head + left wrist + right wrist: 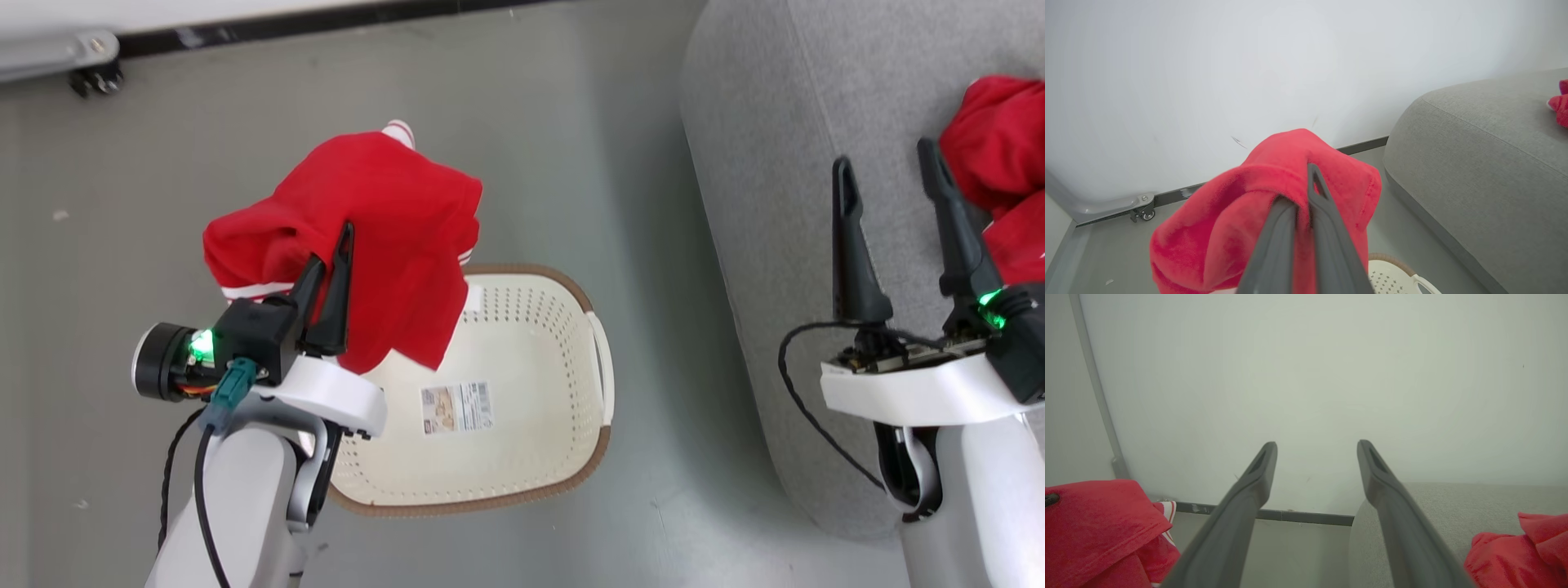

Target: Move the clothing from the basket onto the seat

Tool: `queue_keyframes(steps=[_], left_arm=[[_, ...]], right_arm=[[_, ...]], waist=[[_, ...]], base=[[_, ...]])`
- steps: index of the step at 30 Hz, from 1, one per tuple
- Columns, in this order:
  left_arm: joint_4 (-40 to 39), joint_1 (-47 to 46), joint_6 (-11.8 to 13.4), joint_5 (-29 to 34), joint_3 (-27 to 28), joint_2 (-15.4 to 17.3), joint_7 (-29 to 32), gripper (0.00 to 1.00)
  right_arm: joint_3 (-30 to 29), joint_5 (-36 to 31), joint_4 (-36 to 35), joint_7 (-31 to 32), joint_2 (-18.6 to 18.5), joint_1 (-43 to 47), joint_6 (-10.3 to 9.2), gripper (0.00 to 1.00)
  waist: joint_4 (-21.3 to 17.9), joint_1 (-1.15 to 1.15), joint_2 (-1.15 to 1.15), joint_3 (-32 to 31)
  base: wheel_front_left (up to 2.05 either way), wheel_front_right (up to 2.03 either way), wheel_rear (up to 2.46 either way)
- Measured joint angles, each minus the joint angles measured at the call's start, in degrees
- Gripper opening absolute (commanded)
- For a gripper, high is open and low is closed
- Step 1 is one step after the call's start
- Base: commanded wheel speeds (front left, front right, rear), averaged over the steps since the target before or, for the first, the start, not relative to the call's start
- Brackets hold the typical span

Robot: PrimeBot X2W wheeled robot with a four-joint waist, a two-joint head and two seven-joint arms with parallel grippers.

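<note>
The limp cloth folds over my left gripper (319, 235), so I expect the red garment (409, 230) to settle into a folded heap when I lower it onto the seat.
A red garment with white stripes (384, 237) hangs from my left gripper (339, 245), which is shut on it above the left side of the basket (522, 384). In the left wrist view the red cloth (1237, 228) drapes over the closed fingers (1327, 228). The cream basket's inside shows a label and no cloth. My right gripper (886, 163) stands open over the grey seat (784, 163), nothing between its fingers (1400, 506). More red clothing (1000, 171) lies on the seat just right of that gripper; the right wrist view shows it too (1519, 555).
The grey floor (531, 122) runs between the basket and the seat's rounded edge. A white wall with a dark baseboard (1180, 192) stands behind. A small castor wheel (94, 82) sits by the wall at the far left.
</note>
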Motion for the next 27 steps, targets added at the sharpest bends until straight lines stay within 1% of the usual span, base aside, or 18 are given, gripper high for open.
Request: queue_keyframes(steps=[15, 27], left_arm=[[-4.0, 5.2, -0.1, 0.0, -0.8, 0.1, 0.0, 0.0], [-4.5, 8.5, -1.6, -0.1, -2.8, 0.2, 0.0, 0.0]], right_arm=[[0.2, -0.3, 2.3, 0.0, -0.3, 4.5, 0.0, 1.0], [0.8, -0.6, 3.6, 0.2, -0.9, 9.2, 0.0, 1.0]], waist=[[2.6, 0.0, 0.0, -9.1], [4.2, 0.0, 0.0, -16.6]], base=[[0.0, 0.0, 0.0], [0.0, 0.0, 0.0]])
